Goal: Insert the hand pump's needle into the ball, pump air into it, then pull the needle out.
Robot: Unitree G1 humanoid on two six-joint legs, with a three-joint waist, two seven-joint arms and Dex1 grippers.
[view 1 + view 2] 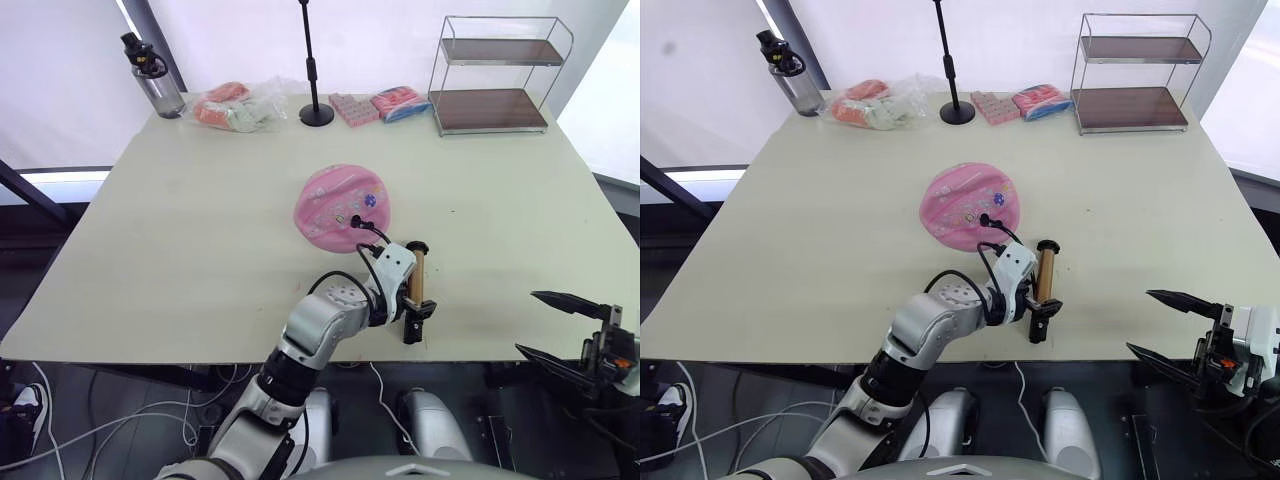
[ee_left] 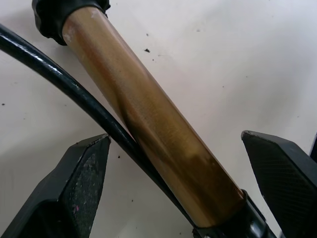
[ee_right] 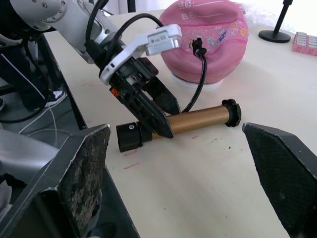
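Observation:
I expect the black fitting [image 1: 358, 222] to stay at the pink ball while the hose follows when I lift the hand pump, because the hose curves with slack [image 1: 381, 234].
The pink ball [image 1: 343, 207] sits dented near the table's middle. The black fitting [image 3: 197, 43] of the needle rests against its near side; the pin itself is hidden. A thin black hose [image 3: 200, 79] curves from there to the hand pump [image 1: 418, 278], which lies flat on the table just in front of the ball. My left gripper [image 1: 410, 302] is open and straddles the gold cylinder [image 2: 148, 114] near its black end cap, with a gap on each side of its fingers [image 2: 84, 173]. My right gripper [image 1: 527, 322] hangs open beyond the table's front right edge, holding nothing.
Along the back edge stand a water bottle [image 1: 155, 80], a clear bag of packets [image 1: 238, 105], a black stand [image 1: 316, 110], pink packets [image 1: 355, 108] and a wire shelf [image 1: 495, 75]. The table's front edge [image 1: 200, 350] lies close in front of the pump.

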